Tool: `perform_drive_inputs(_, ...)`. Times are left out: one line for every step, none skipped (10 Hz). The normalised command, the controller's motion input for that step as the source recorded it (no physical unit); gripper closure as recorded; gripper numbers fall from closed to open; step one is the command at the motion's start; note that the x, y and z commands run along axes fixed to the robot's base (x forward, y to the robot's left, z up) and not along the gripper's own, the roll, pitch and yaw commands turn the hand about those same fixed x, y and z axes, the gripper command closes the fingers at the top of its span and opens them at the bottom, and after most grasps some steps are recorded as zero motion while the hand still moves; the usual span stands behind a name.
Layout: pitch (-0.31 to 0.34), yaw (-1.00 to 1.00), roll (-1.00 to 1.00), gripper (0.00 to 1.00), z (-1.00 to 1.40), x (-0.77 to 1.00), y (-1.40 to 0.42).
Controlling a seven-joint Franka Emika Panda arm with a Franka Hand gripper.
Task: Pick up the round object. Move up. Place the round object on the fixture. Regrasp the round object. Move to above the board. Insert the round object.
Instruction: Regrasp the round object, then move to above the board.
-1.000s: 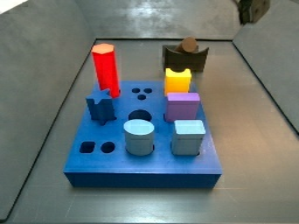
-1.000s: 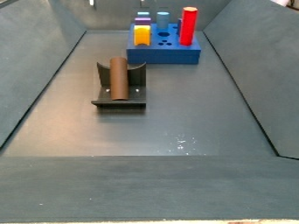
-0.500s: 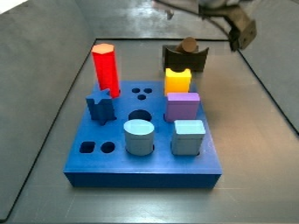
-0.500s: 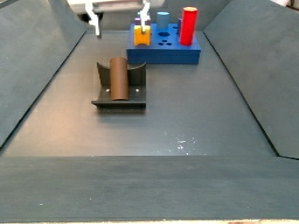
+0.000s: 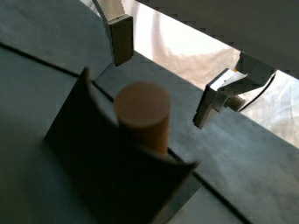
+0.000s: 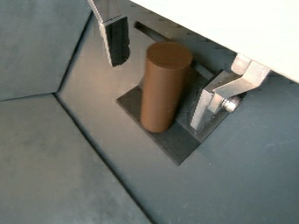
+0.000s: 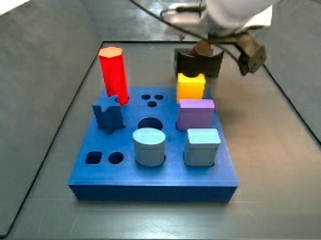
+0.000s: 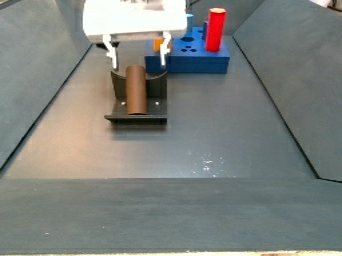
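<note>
I expect the brown cylinder (image 5: 142,112) to come free when I lift it, because the dark fixture's cradle (image 7: 197,65) is open at the top. The fixture will stay standing.
The round object is a brown cylinder (image 8: 132,88) lying in the cradle of the dark fixture (image 8: 135,115). It shows in both wrist views (image 5: 145,112) (image 6: 163,83). My gripper (image 8: 135,56) is open and hangs over the far end of the cylinder. One finger stands on each side of it, not touching. In a side view the gripper (image 7: 223,52) hides only a little of the cylinder and part of the fixture (image 7: 196,64). The blue board (image 7: 150,184) has an empty round hole (image 7: 149,123).
The board holds a red hexagonal post (image 7: 112,73), a yellow piece (image 7: 191,86), a purple block (image 7: 194,114), a pale blue cylinder (image 7: 149,147), a pale blue cube (image 7: 204,146) and a blue star (image 7: 108,112). Grey sloping walls enclose the floor (image 8: 201,140).
The gripper has come down from the top of the view to the fixture and now straddles the cylinder, still open. The cylinder and board pieces have not moved.
</note>
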Motion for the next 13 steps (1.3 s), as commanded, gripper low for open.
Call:
perform_drive_inputs(0.003,-0.04,0.10,0.00,-0.69,0.10,0.01)
perform_drive_inputs(0.016,-0.03,0.09,0.00,-0.61,0.09,0.01)
perform_drive_inputs(0.016,-0.01,0.08,0.00,-0.44,0.08,0.01)
perform_drive_inputs(0.010,0.01,0.08,0.00,-0.32,0.07,0.01)
perform_drive_inputs(0.028,0.04,0.06,0.00,-0.19,0.04,0.00)
perform_drive_inputs(0.020,0.03,0.06,0.00,-0.17,0.01,-0.01)
perform_drive_inputs(0.020,0.03,0.06,0.00,-0.17,0.01,-0.01)
perform_drive_inputs(0.020,0.03,0.06,0.00,-0.17,0.01,-0.01)
perform_drive_inputs(0.000,0.00,0.00,1.00,0.00,0.00,0.00)
perform_drive_inputs(0.031,0.09,-0.13,1.00,1.00,-0.10,0.02)
perform_drive_inputs(0.031,0.09,-0.13,1.00,1.00,-0.11,0.02)
perform_drive_inputs(0.004,0.07,-0.16,1.00,1.00,-0.11,0.02)
perform_drive_inputs(-0.011,0.05,-0.15,1.00,1.00,-0.11,0.02)
